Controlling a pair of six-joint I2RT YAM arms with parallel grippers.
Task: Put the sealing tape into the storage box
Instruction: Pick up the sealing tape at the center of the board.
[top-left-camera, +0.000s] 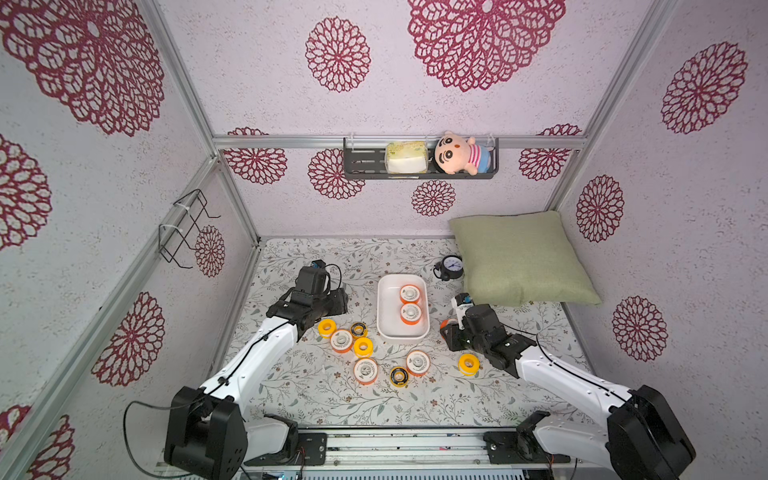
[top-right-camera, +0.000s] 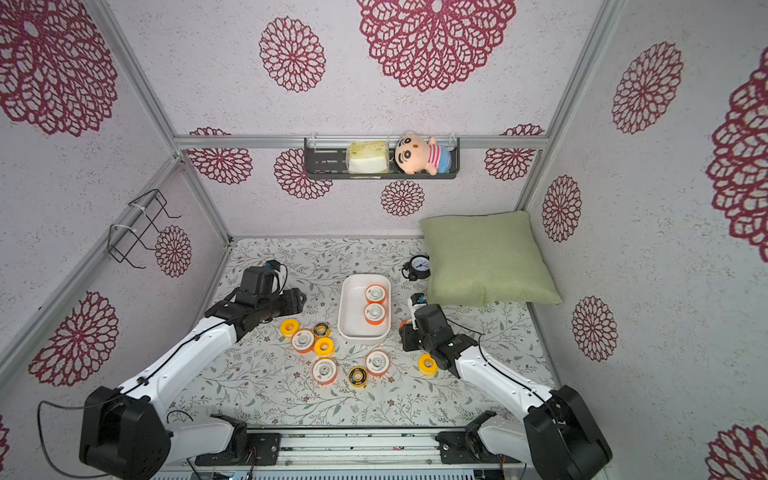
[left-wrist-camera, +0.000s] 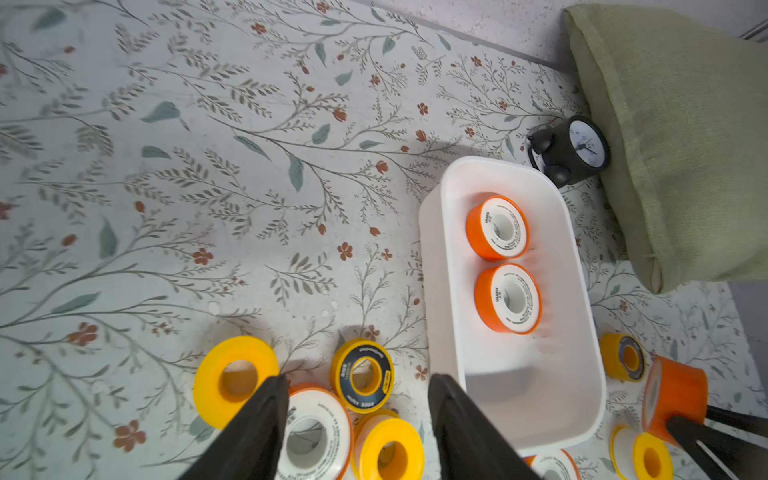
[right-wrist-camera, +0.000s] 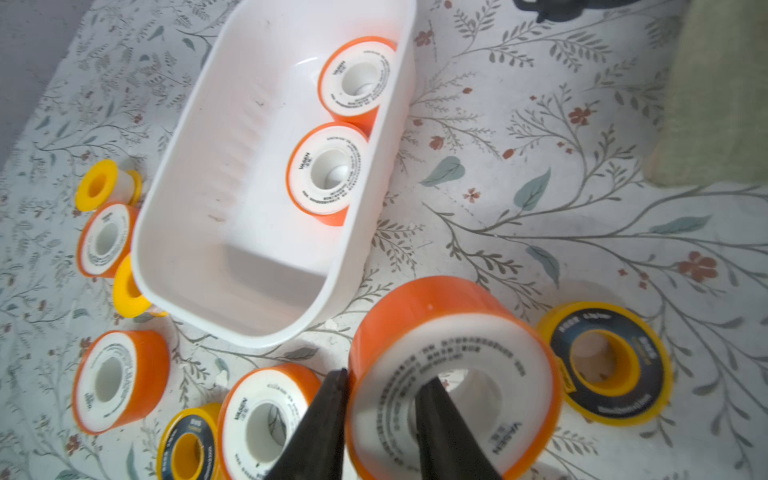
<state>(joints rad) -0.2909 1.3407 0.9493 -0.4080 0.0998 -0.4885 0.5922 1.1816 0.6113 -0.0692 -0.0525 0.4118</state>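
My right gripper is holding the spool beside the storage box (top-left-camera: 390, 318), which stands unheld. So my left gripper should pinch the box's rim (top-left-camera: 379, 310) to keep the box steady before the spool goes in.
The white storage box (top-left-camera: 381, 309) (right-wrist-camera: 195, 199) stands mid-table with two orange-rimmed sealing tape spools (top-left-camera: 410, 294) (top-left-camera: 410, 313) inside. My right gripper (right-wrist-camera: 384, 382) (top-left-camera: 448, 329) is just right of the box's near end. It is shut on another orange-rimmed spool (right-wrist-camera: 436, 316) (left-wrist-camera: 675, 388), with one finger in its hole and one outside its rim. My left gripper (left-wrist-camera: 359, 379) (top-left-camera: 340, 300) is open and holds nothing. It hovers left of the box, above a cluster of loose spools (top-left-camera: 341, 340) (left-wrist-camera: 365, 376). More spools (top-left-camera: 417, 363) (top-left-camera: 468, 364) lie in front of the box.
A black alarm clock (top-left-camera: 451, 267) stands behind the box, against a green pillow (top-left-camera: 519, 257) at the back right. A dark shelf (top-left-camera: 361, 164) with a plush doll and a tissue pack hangs on the back wall. A wire rack (top-left-camera: 185, 228) hangs on the left wall.
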